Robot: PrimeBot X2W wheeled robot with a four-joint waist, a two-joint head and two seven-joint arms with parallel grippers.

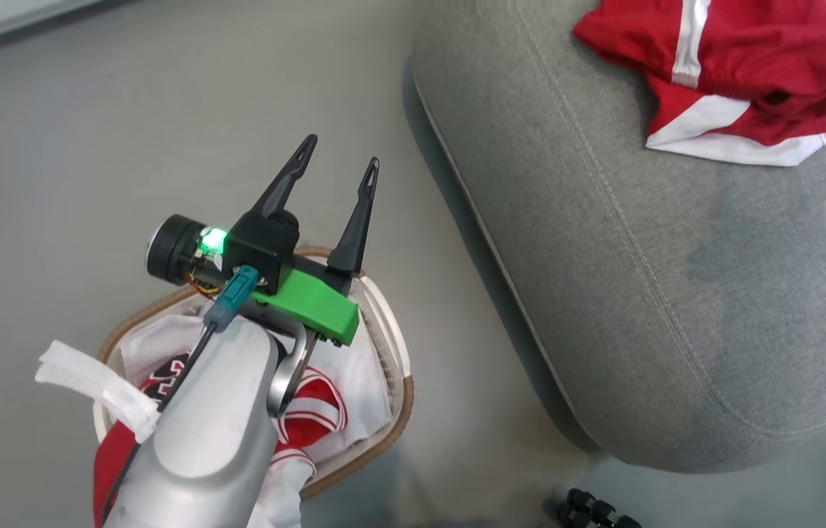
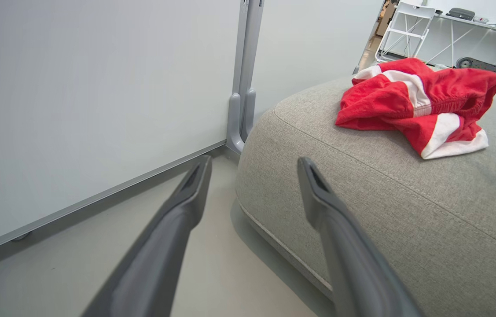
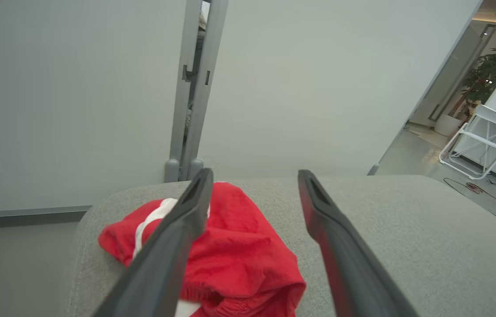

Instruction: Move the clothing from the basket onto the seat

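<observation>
White liner [image 1: 363, 380] can be seen close around the red jersey [image 1: 311, 415], so the robot should expect that liner to be all the basket holds when the robot lifts the jersey out.
One piece of the clothing, a red garment [image 1: 728, 73] with white panels, lies crumpled on the grey seat [image 1: 640, 257]. In the right wrist view my right gripper [image 3: 255, 175] stands open just above that red garment [image 3: 239, 251], with nothing between its fingers. A red and white jersey [image 1: 314, 414] with dark lettering lies in the basket [image 1: 402, 396] on its white liner. My left gripper [image 1: 340, 151] is open and empty above the basket's far rim, pointing at the floor beside the seat. The left wrist view shows the left gripper [image 2: 253, 164], the seat [image 2: 362, 198] and the red garment [image 2: 415, 101].
Pale wall panels with a grey post [image 2: 241, 88] stand behind the seat. A white folding chair [image 3: 481, 141] is off to the right. Small black wheels [image 1: 596, 510] sit on the floor by the seat's near corner. Bare grey floor [image 1: 163, 110] lies left of the seat.
</observation>
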